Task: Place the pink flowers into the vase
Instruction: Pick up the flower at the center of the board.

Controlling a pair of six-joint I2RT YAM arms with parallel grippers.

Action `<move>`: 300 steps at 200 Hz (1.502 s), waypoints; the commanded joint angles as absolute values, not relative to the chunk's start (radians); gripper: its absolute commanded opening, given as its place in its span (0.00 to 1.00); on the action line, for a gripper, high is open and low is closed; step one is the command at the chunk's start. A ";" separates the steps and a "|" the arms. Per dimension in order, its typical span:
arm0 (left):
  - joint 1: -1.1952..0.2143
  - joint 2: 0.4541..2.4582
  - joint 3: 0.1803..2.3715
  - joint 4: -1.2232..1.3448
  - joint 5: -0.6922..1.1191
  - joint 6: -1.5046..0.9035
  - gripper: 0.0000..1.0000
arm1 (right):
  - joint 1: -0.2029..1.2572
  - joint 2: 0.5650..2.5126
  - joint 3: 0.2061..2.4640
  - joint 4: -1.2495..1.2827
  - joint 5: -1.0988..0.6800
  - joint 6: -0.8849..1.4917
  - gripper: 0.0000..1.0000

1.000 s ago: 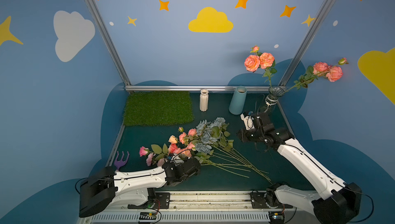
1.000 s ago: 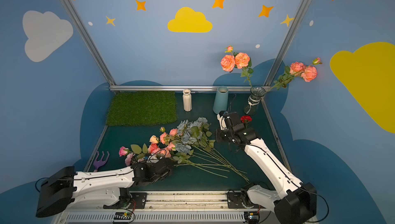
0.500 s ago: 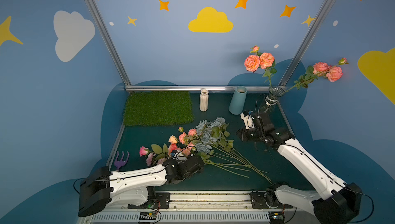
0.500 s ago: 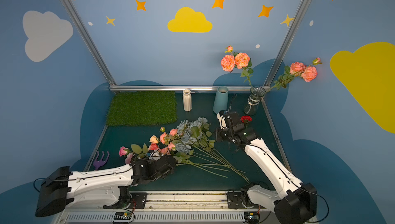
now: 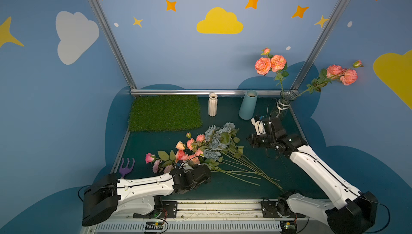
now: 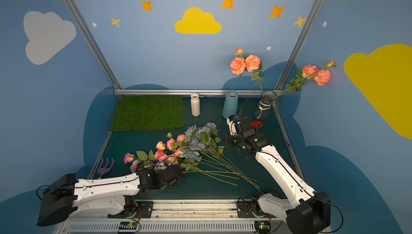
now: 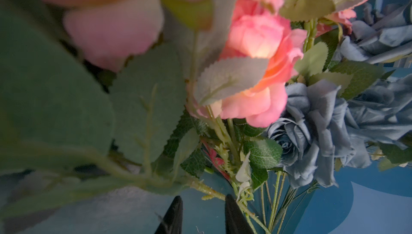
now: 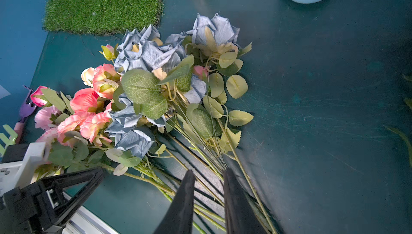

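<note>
The pink flower's thorny stem (image 7: 208,190) is just past the open fingers of my left gripper, so next I move further along and get the stem (image 7: 246,210) between the fingers before I close them and lift.
Several pink flowers (image 5: 189,152) (image 6: 169,150) lie in a pile at the table's middle front, stems trailing right. Two more pink stems (image 5: 269,64) stand in the glass vase (image 5: 284,105) (image 6: 265,105) at the back right corner. My left gripper (image 5: 206,169) (image 6: 179,169) lies low at the pile's near edge. In the left wrist view it (image 7: 203,199) is open, with a thorny green stem (image 7: 209,191) crossing just past one fingertip and nothing between the fingers. My right gripper (image 5: 250,141) (image 8: 209,172) hovers open above the stems, holding nothing.
Grey-blue roses (image 5: 218,137) lie mixed into the same pile. A small red carnation (image 6: 256,124) stands by the right wrist. A tall blue vase (image 5: 248,104), a white ribbed vase (image 5: 212,104) and a grass mat (image 5: 165,112) line the back. A purple rake (image 5: 127,166) lies front left.
My left gripper is in about the same place as a second before. The right arm has hardly moved.
</note>
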State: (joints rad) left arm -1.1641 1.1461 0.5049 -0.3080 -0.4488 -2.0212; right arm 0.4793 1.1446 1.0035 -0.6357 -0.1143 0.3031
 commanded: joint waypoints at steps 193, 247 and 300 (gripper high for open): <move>-1.022 1.239 0.491 -0.171 -0.413 -1.915 0.27 | 0.469 1.111 0.982 -0.604 -0.143 0.308 0.26; -1.025 1.221 0.600 -0.310 -0.426 -1.827 0.29 | 0.469 1.110 0.982 -0.604 -0.141 0.308 0.26; -1.042 1.228 0.633 -0.356 -0.424 -1.821 0.45 | 0.469 1.109 0.982 -0.606 -0.137 0.310 0.26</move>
State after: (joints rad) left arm -1.0386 1.2304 0.6258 -0.2962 -0.4171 -1.8427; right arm 0.4728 1.1294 0.9928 -0.6167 -0.1329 0.3073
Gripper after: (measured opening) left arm 0.447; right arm 0.259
